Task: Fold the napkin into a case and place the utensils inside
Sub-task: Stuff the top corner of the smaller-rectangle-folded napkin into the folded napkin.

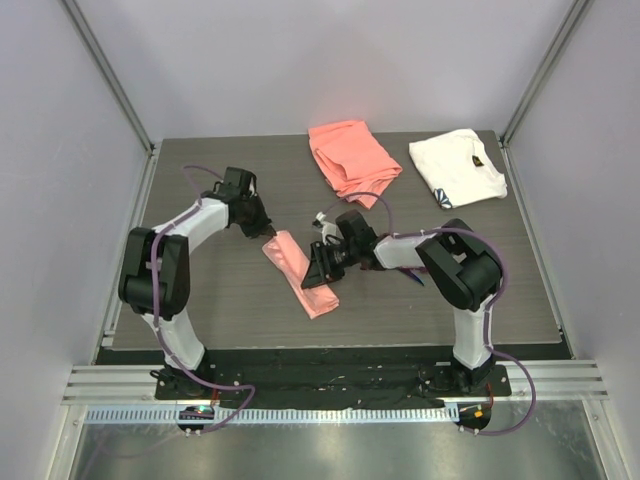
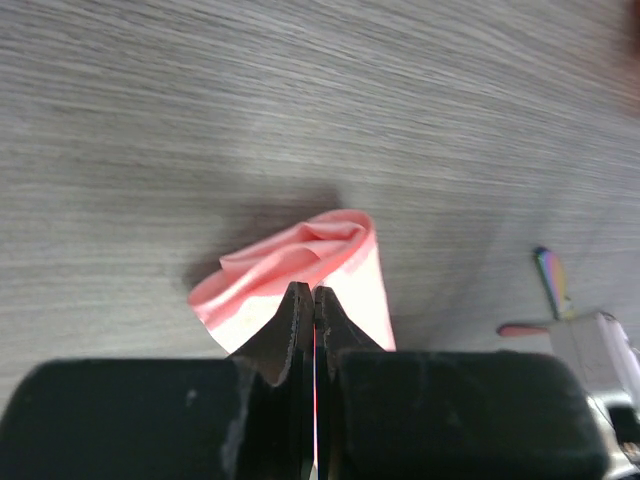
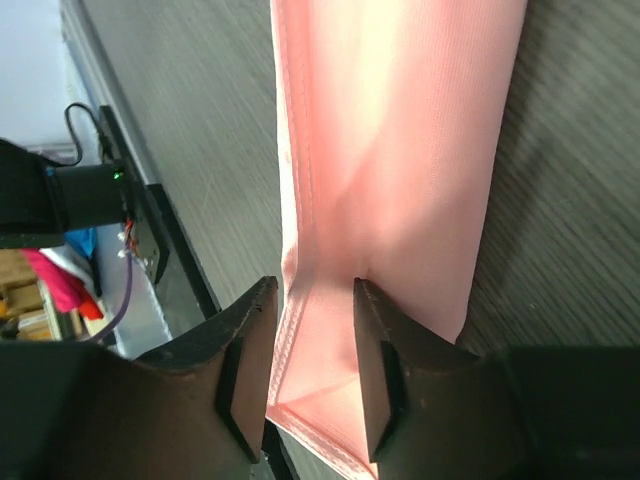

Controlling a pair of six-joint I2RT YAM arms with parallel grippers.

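The napkin's far end (image 2: 290,255) is bunched up at the robot's left gripper, so the right gripper should pinch the cloth (image 1: 286,243) next to it before the left gripper moves away.
The napkin (image 1: 300,272) lies folded as a narrow pale-pink strip, the case, slanting across the middle of the table. My left gripper (image 1: 268,232) is at its far end, shut on the cloth. In the left wrist view the jaws (image 2: 313,292) pinch a thin pink edge and the napkin (image 2: 300,262) bunches up beyond them. My right gripper (image 1: 322,268) stands over the near end. Its fingers (image 3: 312,300) are apart, one on the napkin (image 3: 400,130), the other just past its stitched edge. One iridescent utensil tip (image 2: 549,279) shows to the right; the other utensil's reddish end shows beside it.
A thicker coral-orange cloth (image 1: 352,160) lies at the back centre. A white cloth with a dark mark (image 1: 457,168) sits at the back right. The dark table (image 1: 200,310) ends at a metal rail (image 1: 320,385) by the arm bases.
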